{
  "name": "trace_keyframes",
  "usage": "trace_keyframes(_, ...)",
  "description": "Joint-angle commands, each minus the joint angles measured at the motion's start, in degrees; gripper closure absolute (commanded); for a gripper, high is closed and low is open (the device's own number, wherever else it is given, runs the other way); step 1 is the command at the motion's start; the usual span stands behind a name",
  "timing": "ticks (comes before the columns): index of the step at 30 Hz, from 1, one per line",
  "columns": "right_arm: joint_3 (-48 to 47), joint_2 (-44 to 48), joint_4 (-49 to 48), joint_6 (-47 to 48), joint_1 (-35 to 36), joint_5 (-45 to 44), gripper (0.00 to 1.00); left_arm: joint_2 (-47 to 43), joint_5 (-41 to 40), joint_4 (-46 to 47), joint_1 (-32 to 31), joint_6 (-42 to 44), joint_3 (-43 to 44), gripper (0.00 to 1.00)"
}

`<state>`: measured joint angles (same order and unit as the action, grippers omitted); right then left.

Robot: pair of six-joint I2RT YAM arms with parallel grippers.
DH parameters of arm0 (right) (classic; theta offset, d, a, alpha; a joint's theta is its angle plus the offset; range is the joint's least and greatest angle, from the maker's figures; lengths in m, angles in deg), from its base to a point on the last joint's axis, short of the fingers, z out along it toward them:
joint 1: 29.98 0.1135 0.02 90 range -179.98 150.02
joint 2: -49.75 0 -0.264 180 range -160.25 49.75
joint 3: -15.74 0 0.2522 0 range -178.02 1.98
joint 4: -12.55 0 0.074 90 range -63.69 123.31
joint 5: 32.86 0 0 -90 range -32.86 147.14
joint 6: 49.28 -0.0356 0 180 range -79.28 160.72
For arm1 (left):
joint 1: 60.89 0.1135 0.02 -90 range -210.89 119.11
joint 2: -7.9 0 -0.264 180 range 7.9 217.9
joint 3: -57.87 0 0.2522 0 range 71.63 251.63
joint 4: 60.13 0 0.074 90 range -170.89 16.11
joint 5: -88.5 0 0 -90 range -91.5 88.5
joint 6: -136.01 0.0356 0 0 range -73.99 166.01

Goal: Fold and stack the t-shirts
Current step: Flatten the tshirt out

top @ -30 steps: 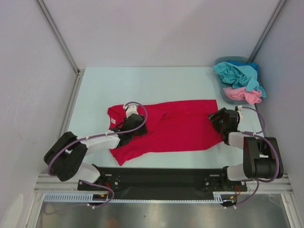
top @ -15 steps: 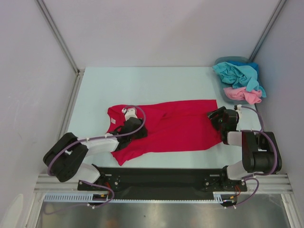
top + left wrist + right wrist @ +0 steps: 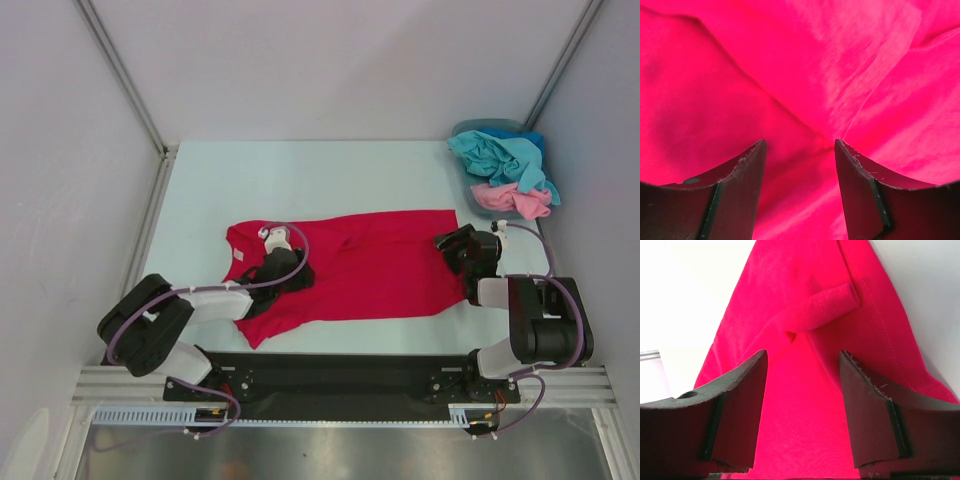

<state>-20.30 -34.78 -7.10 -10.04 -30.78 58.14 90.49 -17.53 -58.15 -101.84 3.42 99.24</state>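
Observation:
The red sleeve's hem corner [image 3: 841, 125] is pointing at the open fingers of my left gripper. I should keep moving toward the hem corner until the fingers are on both sides of it, then close them.
A crimson red t-shirt [image 3: 375, 265] lies spread flat across the table. My left gripper [image 3: 289, 271] rests low on its left part, near the sleeve. Its jaws are open, and in the left wrist view the left gripper [image 3: 800, 150] has wrinkled red cloth [image 3: 790, 75] between the fingers. My right gripper [image 3: 455, 249] is at the shirt's right edge, jaws open. In the right wrist view the right gripper [image 3: 802, 362] straddles a red corner with a folded-over hem [image 3: 825, 305]. A teal-blue t-shirt [image 3: 500, 158] and a light pink t-shirt [image 3: 510, 198] lie crumpled in the basket.
The blue-grey plastic basket [image 3: 472, 128] stands at the far right of the pale table [image 3: 300, 180]. White walls close in the left, back and right sides. A black rail with the arm bases runs along the near edge.
My left gripper has shifted slightly down and right on the shirt's left part. My right gripper has edged a little left onto the shirt's right edge. The shirt lies as before.

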Motion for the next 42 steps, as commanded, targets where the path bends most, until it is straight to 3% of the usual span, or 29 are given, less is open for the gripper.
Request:
trace_keyframes(1, 0.31, 1.04, -2.98, 0.84, 0.27, 0.15, 0.37, 2.13, 1.35, 3.24, 0.34, -0.48, 3.67, 0.38)
trace_keyframes(20, 0.57, -1.86, -5.61, 0.32, 0.09, 0.23, 0.38, 9.17, 2.94, 5.70, 0.34, -1.01, 6.40, 0.39)
trace_keyframes(42, -6.45, -10.73, -9.48, -3.55, -2.54, -0.64, 0.39, 6.54, 2.15, 4.64, 0.34, 0.49, 5.52, 0.39)
